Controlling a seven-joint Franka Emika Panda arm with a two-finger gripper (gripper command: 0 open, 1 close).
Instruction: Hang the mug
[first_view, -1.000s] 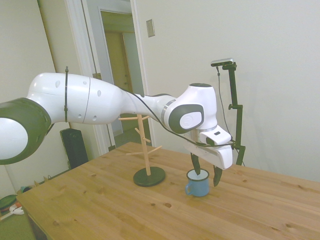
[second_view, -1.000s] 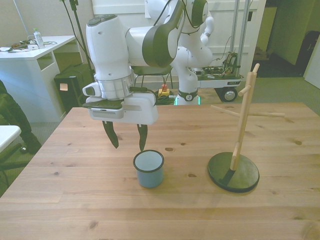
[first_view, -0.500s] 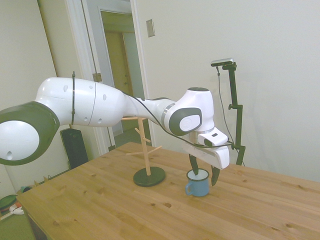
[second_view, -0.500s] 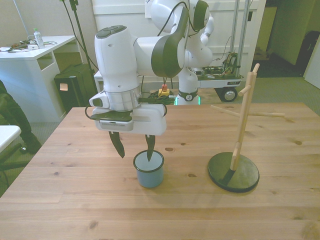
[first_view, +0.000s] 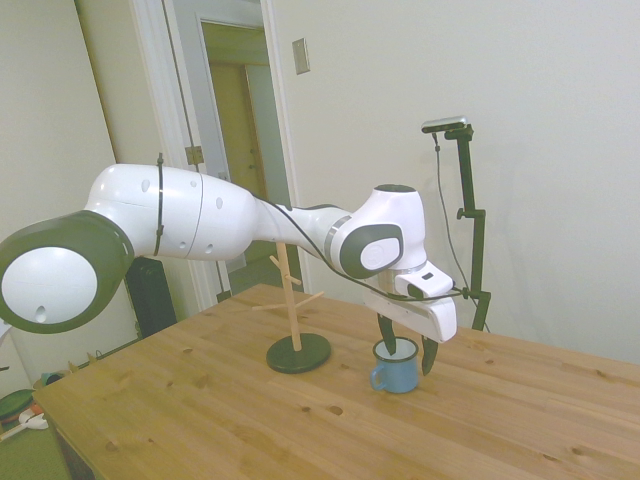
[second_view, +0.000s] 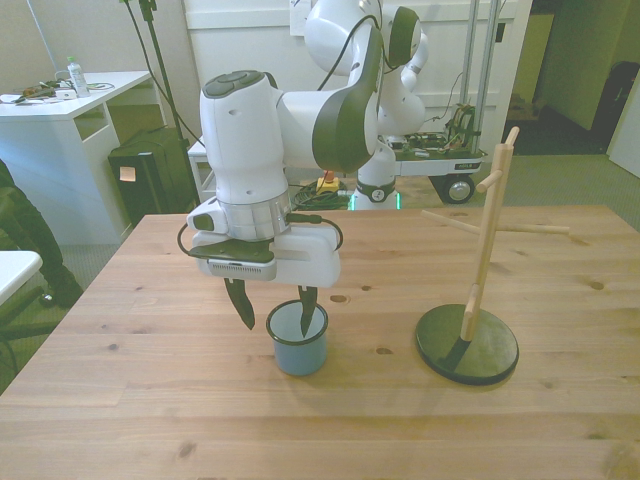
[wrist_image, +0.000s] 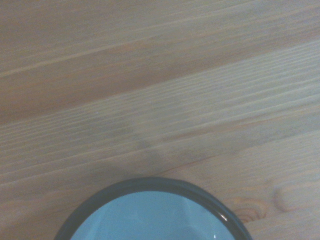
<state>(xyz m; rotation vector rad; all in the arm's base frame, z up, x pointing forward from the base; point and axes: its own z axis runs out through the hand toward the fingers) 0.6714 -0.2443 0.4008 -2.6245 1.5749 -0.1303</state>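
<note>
The blue mug (first_view: 399, 372) has the loop handle (first_view: 376, 378) jutting from one side, so it will tip sideways and dangle below the handle when I hang it on a peg.
The small light-blue mug (second_view: 298, 345) stands upright on the wooden table (second_view: 150, 400), its white inside facing up. In the side view the mug (first_view: 396, 371) shows its loop handle turned toward the peg stand. My gripper (second_view: 277, 321) is open and low over the mug's rim: one finger (second_view: 306, 312) dips inside the cup, the other (second_view: 244, 305) hangs outside on the front view's left. The side view shows the gripper (first_view: 408, 352) straddling the mug wall. The wrist view holds part of the dark rim (wrist_image: 150, 181) close up. The wooden peg stand (second_view: 483, 250) rises at the front view's right.
The stand's dark round base (second_view: 467, 345) sits about a hand's width from the mug, and its pegs stick out sideways (second_view: 530, 228). Beyond the table there is a white desk (second_view: 60, 105) and a second robot on a cart (second_view: 420, 140).
The gripper has come down and shifted toward the front view's right. One finger, earlier above the rim, now reaches inside the mug. The mug has not moved.
</note>
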